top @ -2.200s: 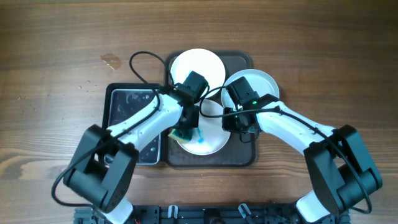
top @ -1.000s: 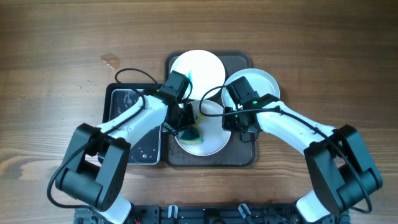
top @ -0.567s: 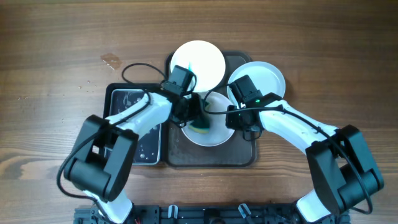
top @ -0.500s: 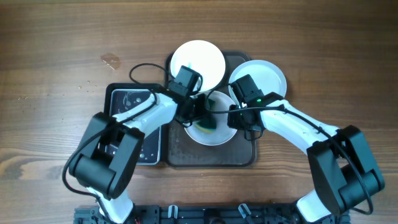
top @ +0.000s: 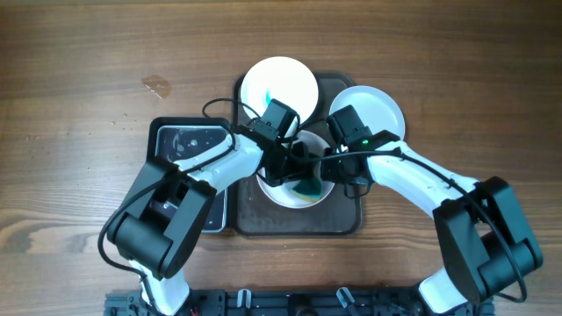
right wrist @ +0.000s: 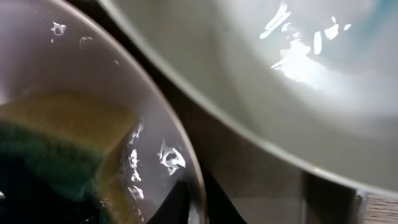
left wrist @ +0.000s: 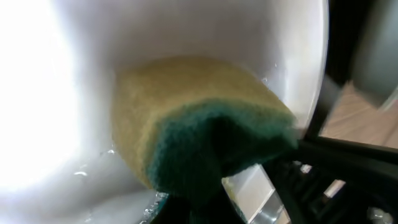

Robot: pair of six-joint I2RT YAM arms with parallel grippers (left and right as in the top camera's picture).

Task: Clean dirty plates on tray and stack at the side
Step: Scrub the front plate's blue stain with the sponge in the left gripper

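My right gripper is holding the plate's rim, and the sponge (top: 308,187) is close to that rim. So next my left gripper sweeps the sponge back to the plate's basin side (top: 270,190).
My left gripper (top: 303,175) is shut on a yellow and green sponge (top: 306,186) and presses it into a wet white plate (top: 283,195) on the dark tray (top: 299,224). The sponge (left wrist: 199,134) fills the left wrist view against the plate (left wrist: 56,93). My right gripper (top: 337,168) is shut on that plate's right rim (right wrist: 186,155), with the sponge (right wrist: 56,143) seen inside it. A second white plate (top: 279,83) with a blue-green smear lies at the tray's back. A third white plate (top: 373,110) lies at the tray's back right, also in the right wrist view (right wrist: 298,68).
A black basin (top: 180,145) of water stands left of the tray, under my left arm. A small stain (top: 156,85) marks the wooden table at the back left. Cables loop above both arms near the tray's middle.
The sponge has swept from the plate's lower left across to its right side, my left gripper moving right with it. The held plate shifted slightly back and right. My right gripper stayed on the rim.
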